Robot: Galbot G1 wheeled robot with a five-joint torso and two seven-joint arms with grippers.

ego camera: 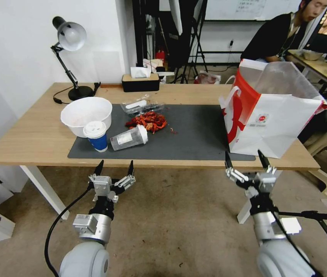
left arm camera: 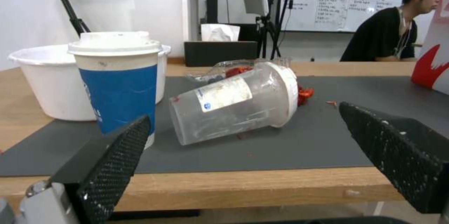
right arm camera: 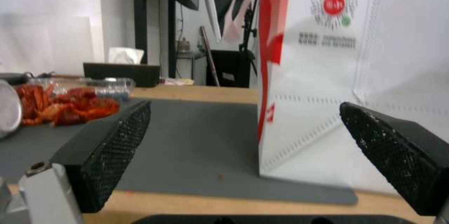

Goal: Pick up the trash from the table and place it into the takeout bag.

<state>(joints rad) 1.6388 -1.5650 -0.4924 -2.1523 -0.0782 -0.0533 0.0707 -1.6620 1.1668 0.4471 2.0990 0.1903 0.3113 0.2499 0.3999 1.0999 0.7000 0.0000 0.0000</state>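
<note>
I expect the blue paper cup (ego camera: 99, 141) to pinch flat below but keep its lid on when I lift it, because the white lid (ego camera: 94, 129) sits evenly over the cup's rim.
On the table (ego camera: 32, 138) a dark mat (ego camera: 194, 134) carries the trash: a white bowl (ego camera: 86, 114), a blue white-lidded paper cup (ego camera: 96, 136) standing upright, a clear plastic cup (ego camera: 129, 138) lying on its side, red crayfish shells (ego camera: 147, 121) and a clear plastic tray (ego camera: 142, 105) behind them. The takeout bag (ego camera: 271, 111) stands open at the mat's right end. My left gripper (ego camera: 115, 168) hangs open just off the table's front edge, facing the clear cup (left arm camera: 236, 101) and blue cup (left arm camera: 119, 83). My right gripper (ego camera: 247, 159) is open in front of the bag (right arm camera: 327, 83).
A black tissue box (ego camera: 140, 81) and a desk lamp (ego camera: 71, 42) stand at the back of the table. A person sits at another desk behind the bag. Bare floor lies between me and the table's front edge.
</note>
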